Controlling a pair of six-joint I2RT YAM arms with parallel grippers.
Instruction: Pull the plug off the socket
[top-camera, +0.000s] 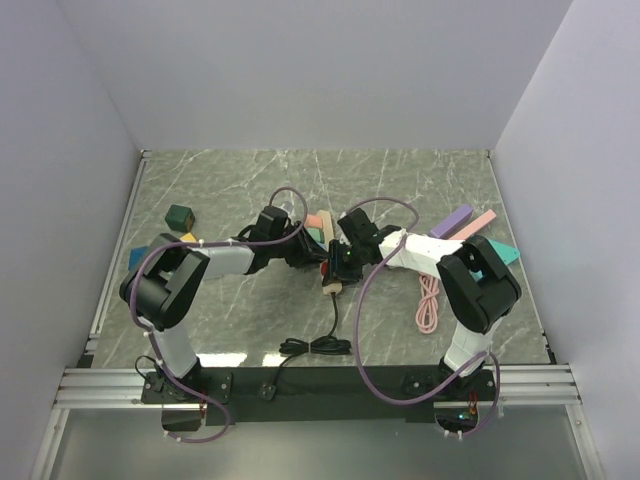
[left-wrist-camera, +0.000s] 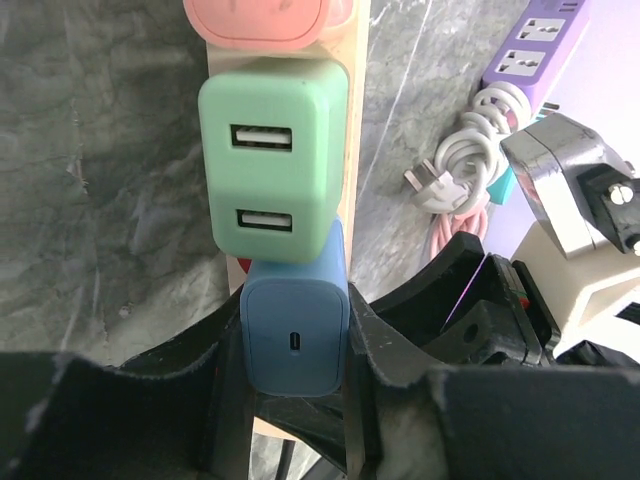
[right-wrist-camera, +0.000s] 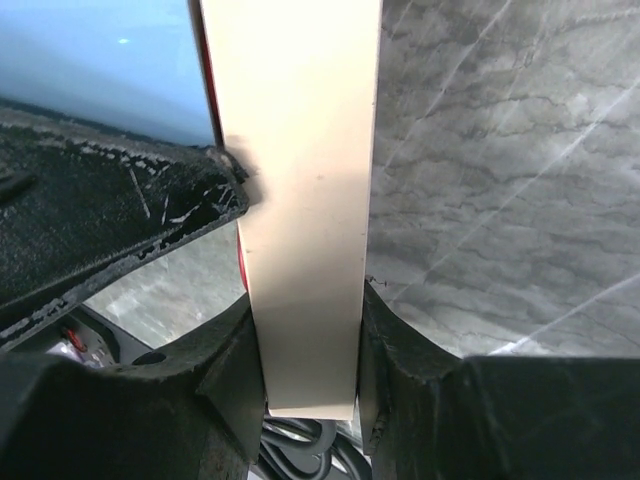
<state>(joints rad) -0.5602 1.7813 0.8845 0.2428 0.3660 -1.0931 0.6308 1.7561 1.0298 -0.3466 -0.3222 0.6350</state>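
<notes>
My left gripper should keep pulling the blue plug while my right gripper clamps the socket strip's end (top-camera: 332, 288), until the plug is clear of the socket strip, and then let go of it beside the blocks (top-camera: 188, 238).
A cream power strip (left-wrist-camera: 357, 110) lies mid-table, seen in the top view (top-camera: 331, 286) and edge-on in the right wrist view (right-wrist-camera: 305, 200). Three plugs sit in it in a row: pink (left-wrist-camera: 258, 20), green (left-wrist-camera: 268, 160) with two USB ports, and blue (left-wrist-camera: 294, 330) with one port. My left gripper (left-wrist-camera: 295, 345) is shut on the blue plug, one finger on each side. My right gripper (right-wrist-camera: 310, 340) is shut on the strip's end, pinching its socket face and its back. The two grippers meet at the strip in the top view (top-camera: 330, 258).
The strip's black cable (top-camera: 318, 345) coils near the front edge. A purple power strip (left-wrist-camera: 535, 45) with a white coiled cable (left-wrist-camera: 465, 165) lies to the right. A pink cable (top-camera: 429, 303), coloured blocks (top-camera: 180, 216) and a pink bar (top-camera: 478, 224) lie around.
</notes>
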